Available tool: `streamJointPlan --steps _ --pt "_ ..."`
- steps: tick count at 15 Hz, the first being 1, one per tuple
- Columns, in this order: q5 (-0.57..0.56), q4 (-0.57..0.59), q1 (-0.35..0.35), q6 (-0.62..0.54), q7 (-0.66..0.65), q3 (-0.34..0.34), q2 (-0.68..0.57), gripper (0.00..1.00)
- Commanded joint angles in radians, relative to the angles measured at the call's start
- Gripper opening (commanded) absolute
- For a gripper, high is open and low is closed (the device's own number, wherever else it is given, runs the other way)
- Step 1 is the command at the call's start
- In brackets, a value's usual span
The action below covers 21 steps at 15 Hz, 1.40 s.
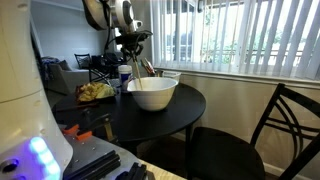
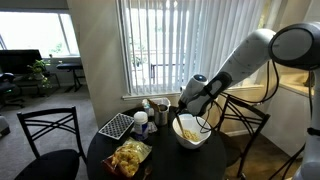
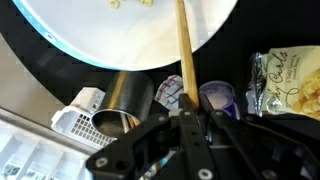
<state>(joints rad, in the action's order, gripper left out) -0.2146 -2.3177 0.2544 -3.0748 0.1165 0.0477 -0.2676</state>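
My gripper needs to raise the wooden spoon well up before it carries it clear of the bowl, because the spoon slants down past the rim with its lower end still in the pale food (image 2: 190,135).
My gripper (image 3: 187,110) is shut on a long wooden spoon handle (image 3: 184,50). The handle reaches down into a large white bowl (image 3: 120,30) with a little pale food at its bottom. In both exterior views the gripper (image 1: 133,48) (image 2: 190,103) hangs just above the bowl (image 1: 152,93) (image 2: 192,133), which stands on a round black table (image 1: 190,108) (image 2: 165,160). The spoon (image 1: 146,70) slants into the bowl.
Behind the bowl stand a metal cup (image 3: 125,100), a white-lidded container (image 3: 215,97) and a white grid rack (image 2: 116,125). A bag of chips (image 2: 130,157) (image 1: 96,92) lies on the table. Black chairs (image 1: 275,125) (image 2: 48,135) surround it. A blinded window is behind.
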Motion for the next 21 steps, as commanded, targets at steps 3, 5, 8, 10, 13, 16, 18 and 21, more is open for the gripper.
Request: streamJointPlan --steps 3,5,8,10,13,16,18,21 --pt "-0.062 -0.049 0.219 -0.185 -0.216 -0.298 -0.004 0.05" --pt "-0.057 -0.045 0.349 -0.227 -0.237 -0.469 -0.027 0.05" --pt "-0.013 -0.044 0.557 -0.265 -0.217 -0.704 -0.087 0.05" --pt "0.004 -0.062 0.663 -0.258 -0.209 -0.801 -0.109 0.05" --pt "0.004 -0.1 0.781 -0.233 -0.206 -0.879 -0.113 0.05" --pt "-0.012 -0.135 0.878 -0.212 -0.188 -0.947 -0.103 0.05" --pt "-0.014 -0.153 0.966 -0.169 -0.177 -1.03 -0.108 0.05" --pt "-0.012 -0.178 1.072 -0.125 -0.193 -1.132 -0.106 0.05"
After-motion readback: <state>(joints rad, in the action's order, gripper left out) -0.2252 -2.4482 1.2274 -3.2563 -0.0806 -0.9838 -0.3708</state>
